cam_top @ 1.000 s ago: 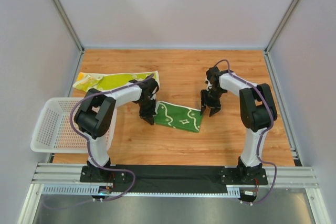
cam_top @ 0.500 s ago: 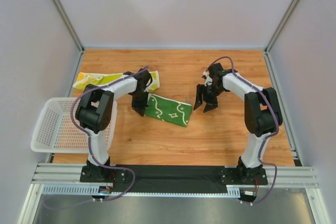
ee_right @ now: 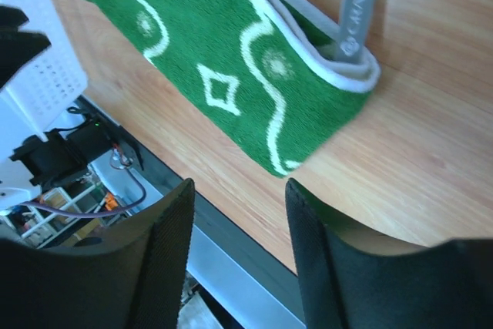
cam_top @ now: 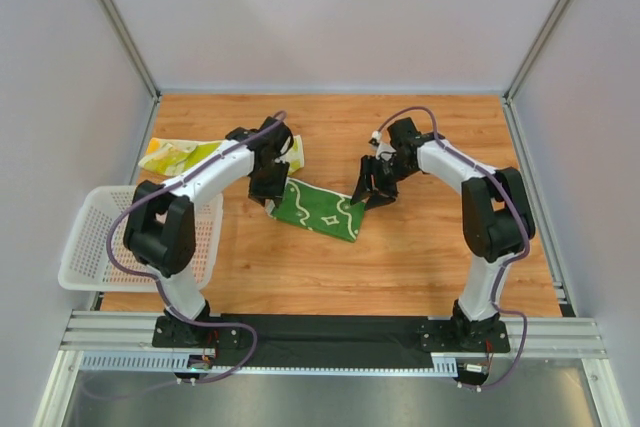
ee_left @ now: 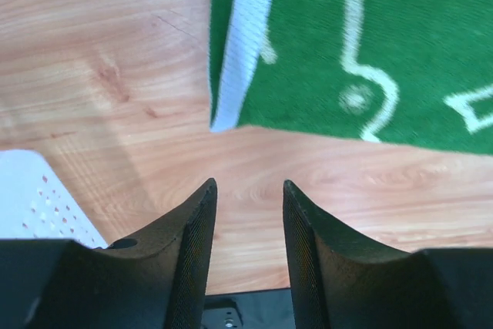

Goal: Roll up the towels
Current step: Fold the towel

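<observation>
The green towel (cam_top: 275, 209) has my grippers hovering at its opposite ends, so next my right gripper moves back while my left gripper comes to the grey loop's end.
The dark green towel (cam_top: 318, 210) with white swirls lies flat as a folded strip mid-table. My left gripper (cam_top: 268, 197) hovers at its left end, open, with nothing between the fingers. In the left wrist view that gripper (ee_left: 248, 184) is over bare wood just short of the green towel's (ee_left: 370, 36) pale edge. My right gripper (cam_top: 362, 197) is open at the right end. In the right wrist view it (ee_right: 240, 184) hangs near the corner of the green towel (ee_right: 223, 59). The lime-yellow towel (cam_top: 190, 155) lies flat as a folded strip at the back left.
A white mesh basket (cam_top: 100, 237) sits at the table's left edge, beside the left arm. A grey hanging loop (ee_right: 358, 5) sticks out of the green towel's right end. Walls close the table at the left, back and right.
My left gripper has opened and let go of the green towel's left end after dragging it back and left. My right gripper has moved left to the towel's right end.
</observation>
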